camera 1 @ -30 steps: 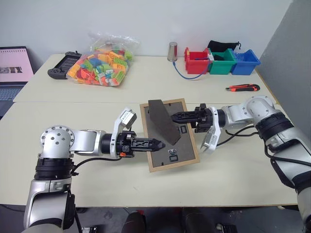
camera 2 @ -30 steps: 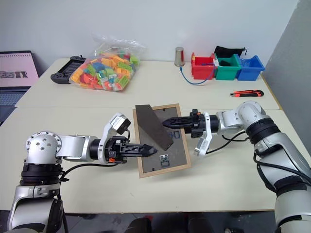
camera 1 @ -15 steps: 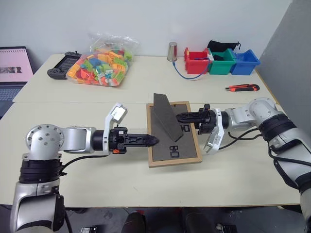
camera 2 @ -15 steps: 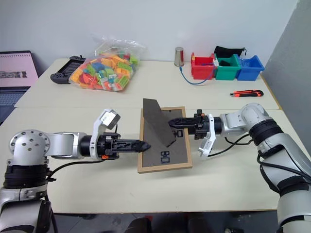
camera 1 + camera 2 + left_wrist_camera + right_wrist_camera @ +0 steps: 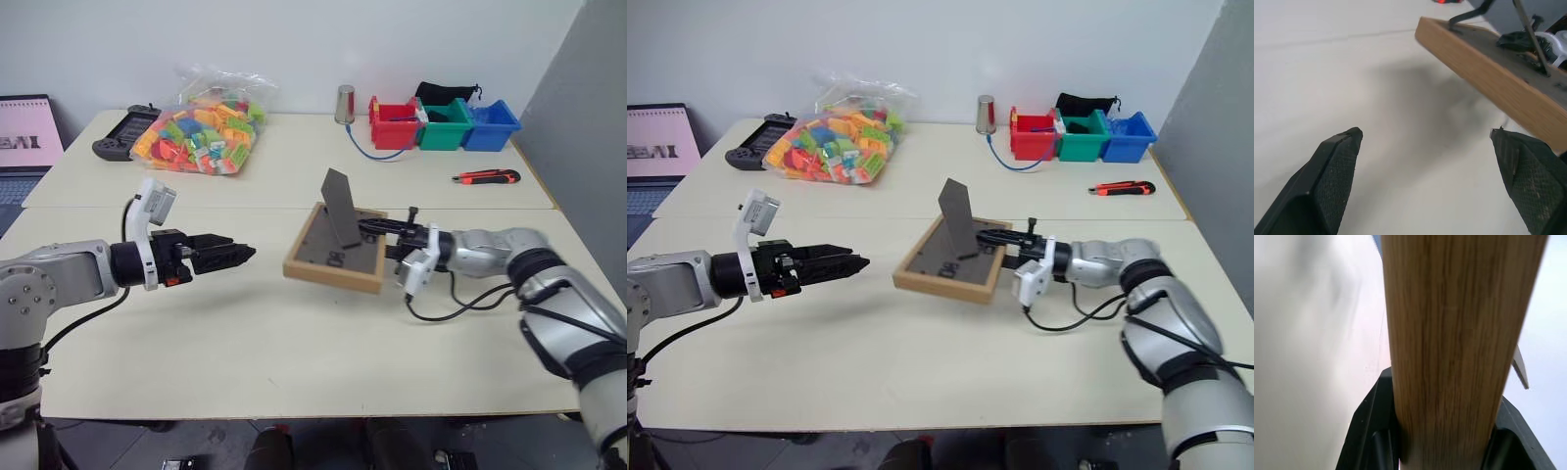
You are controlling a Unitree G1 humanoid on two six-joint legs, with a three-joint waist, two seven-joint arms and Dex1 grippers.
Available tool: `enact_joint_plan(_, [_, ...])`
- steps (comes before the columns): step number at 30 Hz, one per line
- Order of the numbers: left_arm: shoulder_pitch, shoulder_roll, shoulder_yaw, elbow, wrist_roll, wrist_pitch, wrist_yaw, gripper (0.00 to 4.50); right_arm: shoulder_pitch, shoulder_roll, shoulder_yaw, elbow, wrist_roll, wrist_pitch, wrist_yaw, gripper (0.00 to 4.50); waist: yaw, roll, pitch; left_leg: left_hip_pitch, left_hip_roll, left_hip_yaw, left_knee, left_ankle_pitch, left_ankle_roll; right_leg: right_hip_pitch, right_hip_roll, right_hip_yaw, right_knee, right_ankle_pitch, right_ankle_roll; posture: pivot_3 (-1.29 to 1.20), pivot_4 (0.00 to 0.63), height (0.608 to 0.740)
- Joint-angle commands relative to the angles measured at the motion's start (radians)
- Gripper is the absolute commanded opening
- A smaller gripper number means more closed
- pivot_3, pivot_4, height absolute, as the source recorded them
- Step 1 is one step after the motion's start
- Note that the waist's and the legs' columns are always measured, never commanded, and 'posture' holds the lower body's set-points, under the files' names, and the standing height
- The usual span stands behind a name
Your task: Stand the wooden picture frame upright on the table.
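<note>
The picture frame's dark back [image 5: 318, 241] is facing up close to my left gripper. Next, my left gripper moves away while my right gripper turns the frame upright [image 5: 331, 278].
The wooden picture frame [image 5: 331, 257] hangs tilted low over the table [image 5: 245, 343], dark back facing up. Its stand flap [image 5: 341, 206] is folded out and pointing upward. My right gripper [image 5: 378, 239] is shut on the frame's right edge, and in the right wrist view the light-wood edge [image 5: 1449, 333] sits clamped between the black fingers [image 5: 1369, 431]. My left gripper [image 5: 235, 255] is open and holds nothing, a short way left of the frame. In the left wrist view its fingers [image 5: 1334, 176] stand wide apart, with the frame's edge [image 5: 1488, 73] ahead of them.
At the back left lie a bag of colourful bricks [image 5: 201, 132], a black controller [image 5: 122, 125] and a laptop [image 5: 24, 132]. At the back right stand a metal cup [image 5: 346, 104] and red, green and blue bins [image 5: 446, 125], with an orange box cutter [image 5: 487, 177] nearby.
My left gripper let go of the frame, opened and drew back to the left. The right gripper rolled the frame to a steeper tilt, with the flap now pointing up.
</note>
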Motion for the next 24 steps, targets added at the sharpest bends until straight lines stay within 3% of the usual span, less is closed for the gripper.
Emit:
enact_joint_plan(1, [0.062,0.034,0.025,-0.139,0.175,-0.179,0.01,4.48,0.019,0.126,-0.289,-0.115,0.561,0.383,0.669,1.49,-0.005,0.0,0.0,0.0,0.001,0.0,0.0,0.002,-0.003,0.0,0.0,0.0,0.0,0.0,0.0,0.0,0.15,0.74])
enact_joint_plan(4, [0.054,-0.011,0.053,-0.166,0.232,-0.244,0.069,4.48,0.041,0.186,-0.399,-0.276,0.776,0.764,0.932,1.49,0.011,0.001,0.001,0.0,0.001,-0.002,0.0,0.002,-0.003,0.001,0.0,-0.003,0.001,0.0,0.0,0.0,0.15,0.74])
enact_joint_plan(8, [0.039,-0.041,0.097,-0.164,0.294,-0.292,0.138,4.48,0.045,0.233,-0.462,-0.394,0.894,1.163,1.042,1.49,0.026,0.001,0.001,-0.001,0.0,-0.003,0.0,0.0,0.0,0.001,0.0,-0.005,0.001,0.0,0.0,0.0,0.15,0.74])
enact_joint_plan(13, [0.069,-0.064,0.197,-0.194,0.191,-0.211,0.128,4.48,0.067,0.264,-0.486,-0.498,0.983,1.47,1.158,1.49,0.026,0.001,0.001,-0.002,0.0,-0.003,0.0,-0.001,0.001,-0.001,0.0,-0.004,0.001,0.0,0.0,0.0,0.15,0.74])
enact_joint_plan(17, [0.154,-0.058,0.272,-0.229,0.096,-0.155,0.058,4.48,0.085,0.32,-0.469,-0.493,0.995,1.551,1.228,1.49,0.018,0.001,0.001,-0.002,0.0,-0.002,-0.001,-0.001,0.001,-0.001,0.0,-0.004,0.0,0.0,0.0,0.0,0.15,0.74])
enact_joint_plan(24, [0.241,-0.039,0.294,-0.27,0.064,-0.134,0.019,4.48,0.085,0.394,-0.491,-0.401,0.963,1.499,1.195,1.49,0.011,0.001,0.001,-0.001,0.002,-0.002,-0.001,-0.001,0.001,-0.001,0.002,-0.004,0.001,0.0,0.0,0.0,0.15,0.74])
